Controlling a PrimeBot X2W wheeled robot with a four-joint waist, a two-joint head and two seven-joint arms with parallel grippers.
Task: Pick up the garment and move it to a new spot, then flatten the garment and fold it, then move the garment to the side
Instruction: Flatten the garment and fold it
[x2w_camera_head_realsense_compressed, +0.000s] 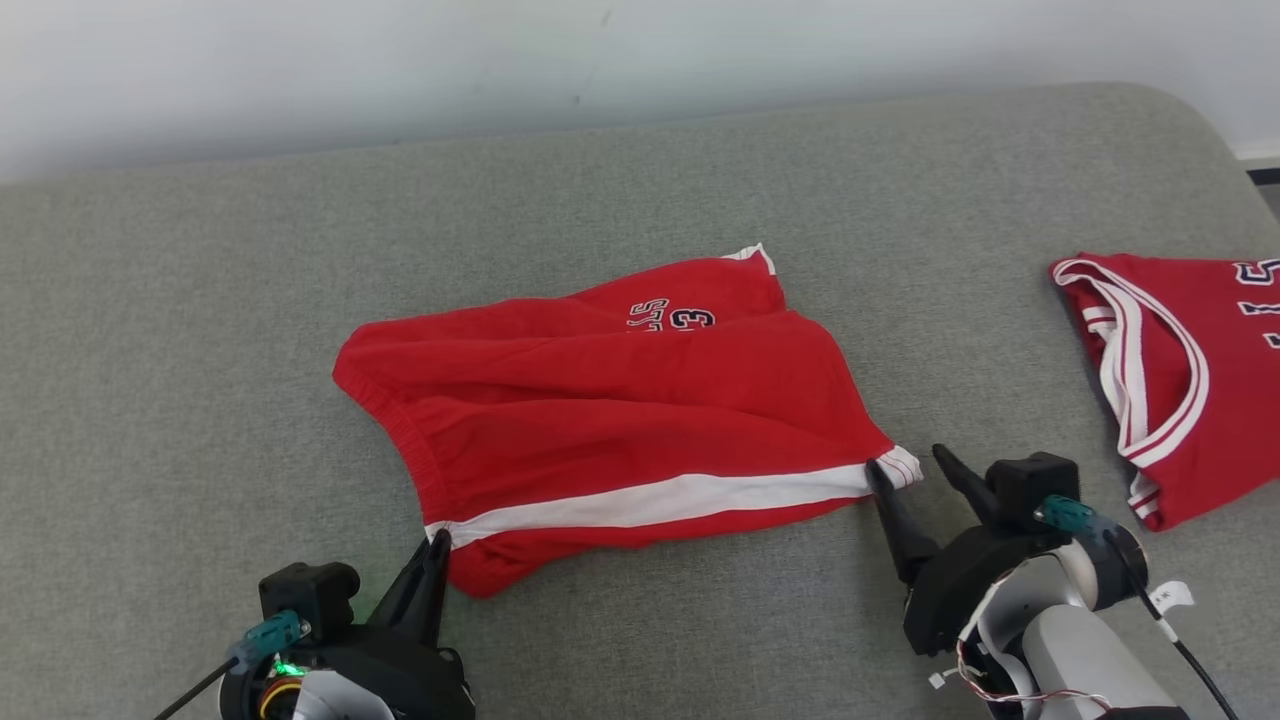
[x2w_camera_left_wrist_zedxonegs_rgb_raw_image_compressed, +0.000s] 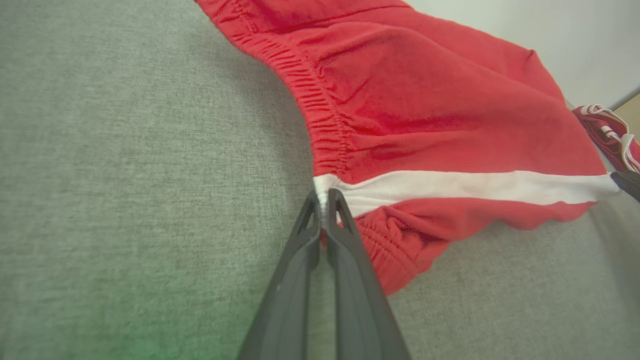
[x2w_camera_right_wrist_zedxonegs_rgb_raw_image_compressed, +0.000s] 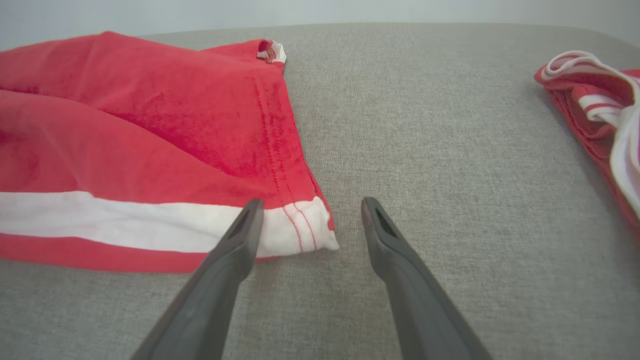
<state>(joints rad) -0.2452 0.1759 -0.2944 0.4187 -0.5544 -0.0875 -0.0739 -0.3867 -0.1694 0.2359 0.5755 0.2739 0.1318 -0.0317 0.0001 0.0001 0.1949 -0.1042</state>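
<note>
The print has a loose fold running across it, so the shorts will open out into two legs and show the print when I lift and pull the stripe.
The garment is a pair of red shorts with a white side stripe, lying rumpled on the grey cushioned surface. My left gripper is shut on the shorts' waistband corner where the white stripe ends; the left wrist view shows the garment with the gripper pinching that white edge. My right gripper stands open at the hem corner on the stripe's other end. In the right wrist view the garment lies left, and the gripper straddles its white hem corner, one finger over the cloth.
A second red jersey with white trim lies at the right edge of the grey surface; it also shows as the jersey in the right wrist view. A pale wall runs along the back.
</note>
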